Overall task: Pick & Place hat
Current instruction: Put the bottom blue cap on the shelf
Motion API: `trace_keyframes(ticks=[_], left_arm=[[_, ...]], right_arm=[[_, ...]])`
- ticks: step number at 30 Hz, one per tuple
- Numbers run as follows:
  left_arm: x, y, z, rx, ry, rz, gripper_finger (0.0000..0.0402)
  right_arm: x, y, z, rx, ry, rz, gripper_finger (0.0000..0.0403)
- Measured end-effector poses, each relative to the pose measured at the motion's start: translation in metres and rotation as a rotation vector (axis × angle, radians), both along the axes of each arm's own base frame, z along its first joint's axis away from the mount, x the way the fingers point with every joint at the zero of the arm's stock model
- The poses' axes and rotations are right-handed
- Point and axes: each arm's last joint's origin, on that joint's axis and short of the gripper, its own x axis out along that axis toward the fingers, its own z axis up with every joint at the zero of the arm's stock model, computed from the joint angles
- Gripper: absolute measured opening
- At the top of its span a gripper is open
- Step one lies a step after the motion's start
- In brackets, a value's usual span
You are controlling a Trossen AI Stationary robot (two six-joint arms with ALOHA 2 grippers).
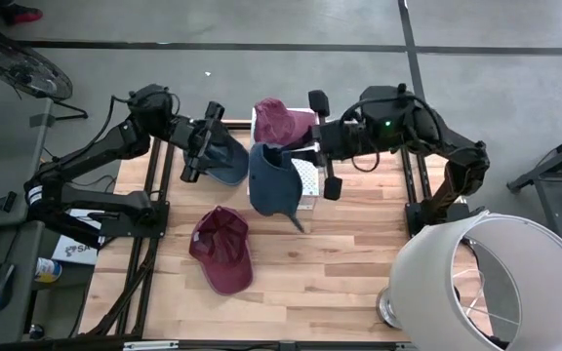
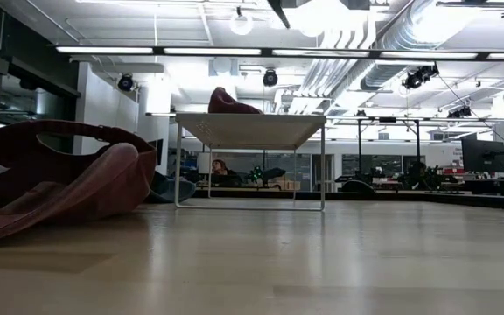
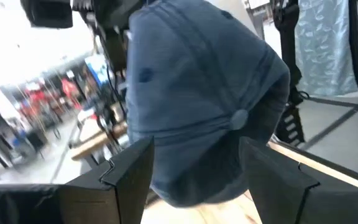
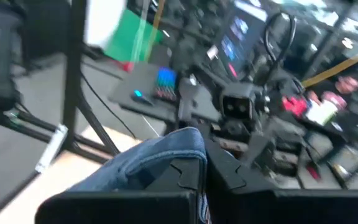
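Observation:
The blue hat is hanging from the robot's right gripper with its top [image 1: 270, 174] toward the left gripper, so next the left gripper pinches the hat's top at the button [image 1: 252, 177] first.
A blue hat [image 1: 273, 183] hangs from my shut right gripper [image 1: 302, 154], in front of the white stand [image 1: 307, 181]. Its brim [image 1: 294, 216] points toward the near edge. A darker blue hat [image 1: 225, 159] is at my left gripper [image 1: 211, 146]. In the left wrist view a blue crown [image 3: 197, 93] with its top button [image 3: 238, 116] fills the space between the part-open fingers [image 3: 129, 174]. One maroon hat [image 1: 283, 119] sits on the stand's top. Another maroon hat [image 1: 222, 250] lies on the table near the front, opening partly up [image 2: 51, 179]. My right gripper [image 4: 201, 168] pinches the blue hat between its two fingers at an edge of the cloth [image 4: 182, 146]. It comes in roughly level from the table's right. The hat is lifted clear and hangs below and beside the fingers. My left gripper: I cannot tell whether its fingers touch the hat between them.
The white stand [image 2: 252, 131] stands at the middle of the far side. A large white lamp shade [image 1: 486, 283] covers the near right corner. Bare wooden table [image 1: 330, 263] lies between the front maroon hat and the lamp.

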Motion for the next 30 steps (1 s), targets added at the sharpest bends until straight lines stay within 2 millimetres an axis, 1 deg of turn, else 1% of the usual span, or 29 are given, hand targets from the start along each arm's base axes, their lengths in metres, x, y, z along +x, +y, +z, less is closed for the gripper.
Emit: trace_keyframes(ticks=[2,8,12,17,22,30], left_arm=[[0.001,-0.003,0.003,0.012,-0.03,-0.002,0.0231],[0.005,-0.014,0.008,0.044,-0.093,-0.02,0.0231],[0.008,-0.023,0.011,0.113,-0.154,0.003,0.0231],[0.012,-0.032,0.012,0.209,-0.201,0.113,0.0231],[0.016,-0.041,0.011,0.359,-0.229,0.247,0.0231],[0.024,-0.051,0.005,0.612,-0.19,0.481,0.0231]], right_arm=[[-0.001,-0.004,0.004,0.005,-0.036,0.027,0.0],[-0.001,-0.016,0.009,0.014,-0.082,0.011,0.0],[-0.001,-0.024,0.01,0.018,-0.09,-0.04,0.0],[-0.001,-0.031,0.01,0.004,-0.101,-0.134,0.0],[-0.002,-0.033,0.012,0.003,-0.114,-0.14,0.0],[-0.001,-0.033,0.014,0.001,-0.137,-0.133,0.0]])
